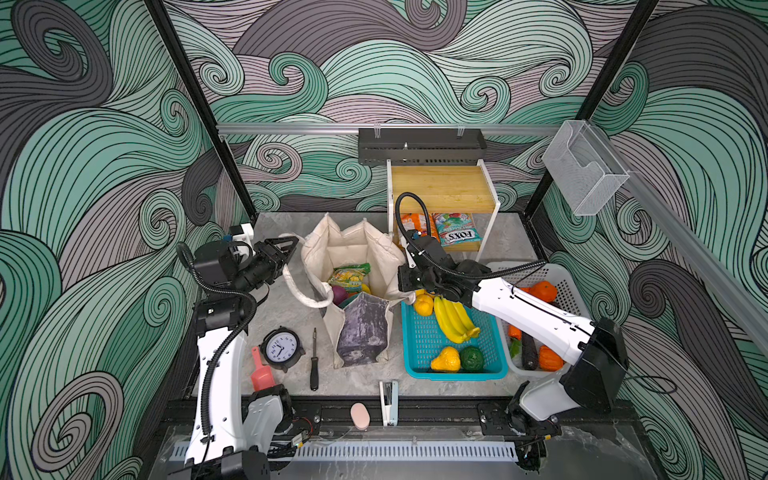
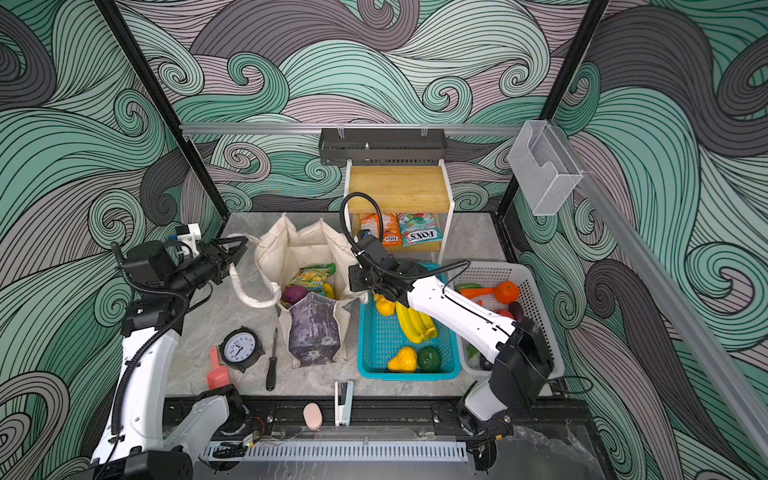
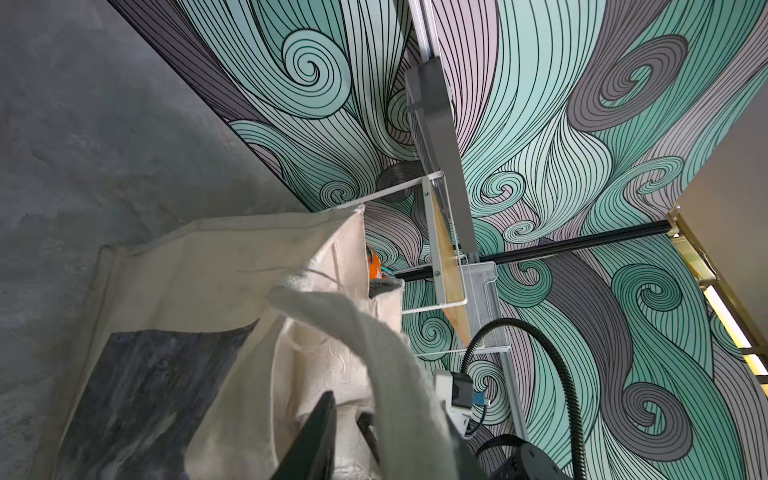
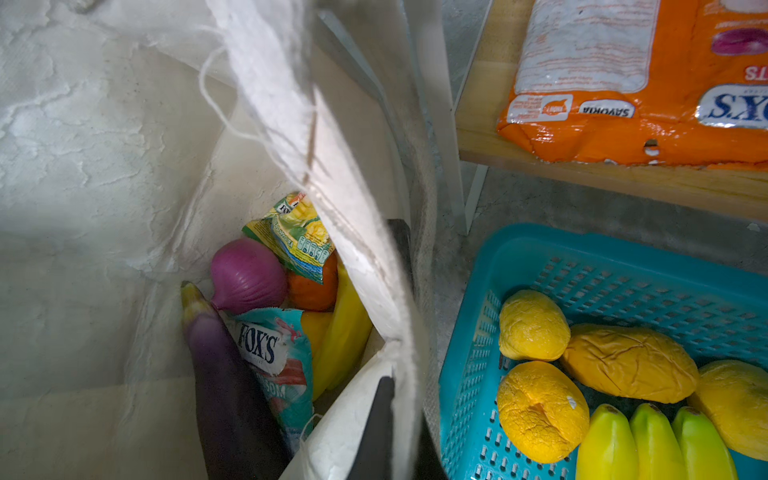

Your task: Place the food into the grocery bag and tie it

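I can see that the strap handle drapes loose across my left gripper's open fingers, so I should pinch its top with my left gripper and pull it away from the bag before tying.
The cream grocery bag stands open mid-table. Inside it lie a purple onion, a yellow-green packet, a teal-red packet, an orange and bananas. My left gripper hovers left of the bag with its jaws apart; a long strap handle drapes across it. My right gripper is shut on the bag's right rim cloth, hidden under its wrist in both top views. More bananas lie in the teal basket.
A white basket of toy produce stands at the right. A wooden shelf behind holds candy packets. A clock, screwdriver, red scoop and stapler lie near the front edge.
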